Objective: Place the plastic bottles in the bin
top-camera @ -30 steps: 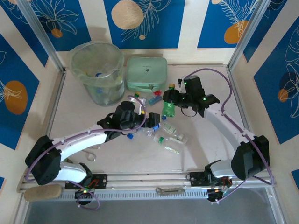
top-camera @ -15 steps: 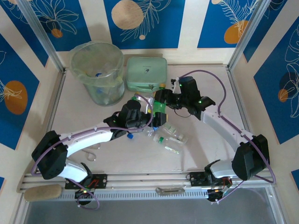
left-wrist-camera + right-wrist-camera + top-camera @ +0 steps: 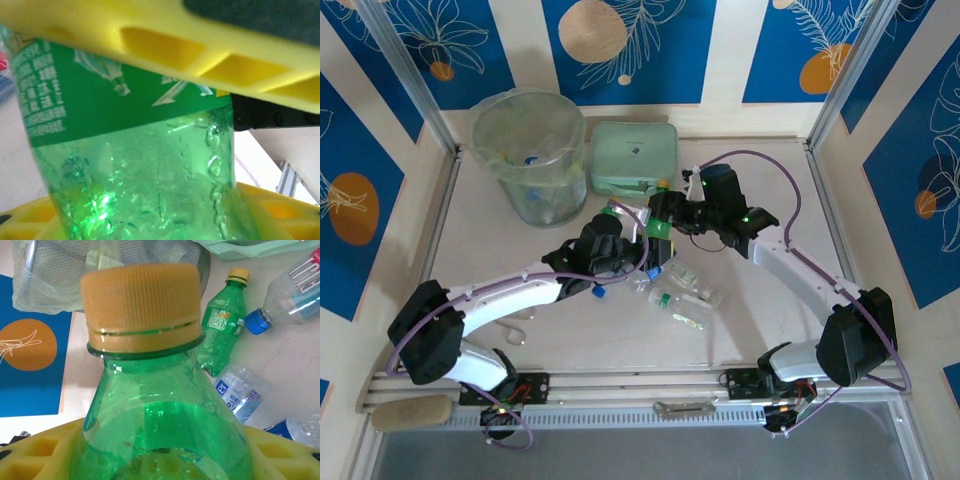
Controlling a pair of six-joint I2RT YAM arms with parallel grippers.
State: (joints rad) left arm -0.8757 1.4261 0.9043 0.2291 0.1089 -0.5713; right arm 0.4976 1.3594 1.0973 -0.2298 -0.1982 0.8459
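My right gripper should open first, because it is holding the green bottle (image 3: 659, 228) below its neck. My left gripper will then carry the bottle over to the bin (image 3: 528, 145).
A green plastic bottle (image 3: 660, 229) with a yellow cap (image 3: 140, 305) hangs above the table's middle, held by both arms. My right gripper (image 3: 160, 460) is shut on it just below the neck, yellow fingers (image 3: 40, 452) on either side. My left gripper (image 3: 150, 140) is shut across the labelled body (image 3: 100, 100), one finger (image 3: 175, 47) on either side. From the top, the left gripper (image 3: 642, 247) and right gripper (image 3: 670, 214) meet at the bottle. The bin (image 3: 490, 160) stands at the far left with several bottles inside.
A mint-green case (image 3: 633, 157) lies right of the bin. Several clear bottles (image 3: 685, 296) lie below the grippers. The right wrist view shows another green bottle (image 3: 222, 320) and two clear blue-labelled bottles (image 3: 295, 290) (image 3: 240, 390) on the table.
The right gripper carried the green bottle left toward the left arm. The left gripper moved in and closed from wide open onto the bottle's body.
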